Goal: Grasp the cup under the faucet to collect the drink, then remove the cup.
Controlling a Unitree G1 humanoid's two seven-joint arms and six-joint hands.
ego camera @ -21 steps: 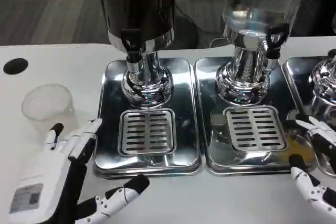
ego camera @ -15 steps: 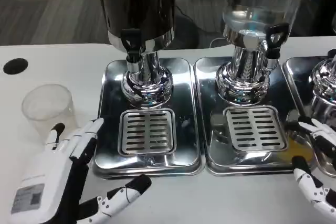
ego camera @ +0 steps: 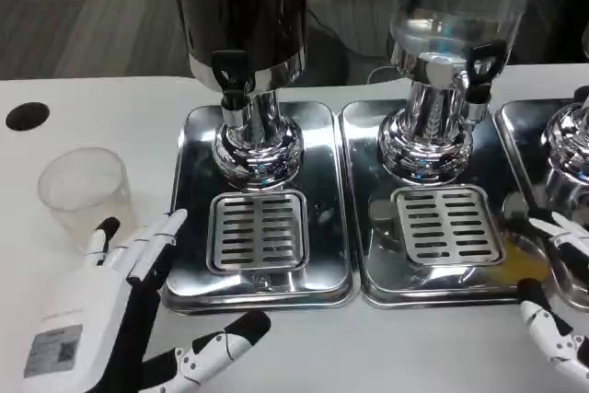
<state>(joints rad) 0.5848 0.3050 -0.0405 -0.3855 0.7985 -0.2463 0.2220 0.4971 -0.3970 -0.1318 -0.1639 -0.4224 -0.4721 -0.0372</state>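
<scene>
My gripper will open the faucet over the clear plastic cup (ego camera: 87,192), and brown drink should collect inside, since the dispenser's tank (ego camera: 241,6) looks dark beside the clear one.
A clear plastic cup (ego camera: 82,192) stands upright on the white table (ego camera: 101,108), left of the left drip tray (ego camera: 260,200) and well apart from the dark dispenser's faucet (ego camera: 232,80). My left hand (ego camera: 120,306) hovers at the lower left, just in front of the cup, fingers spread and holding nothing. At the lower right edge my right hand (ego camera: 557,296) shows in part, fingers apart and empty, by the middle tray's (ego camera: 442,218) right rim.
Two dispensers stand on steel drip trays with slotted grates: a dark one on the left, a clear one (ego camera: 451,16) in the middle. A third dispenser base (ego camera: 571,140) sits at the right edge. A black round hole (ego camera: 28,116) marks the table's far left.
My left hand has slid slightly to the right. My right hand has drifted a little lower and to the right. The cup has not moved.
</scene>
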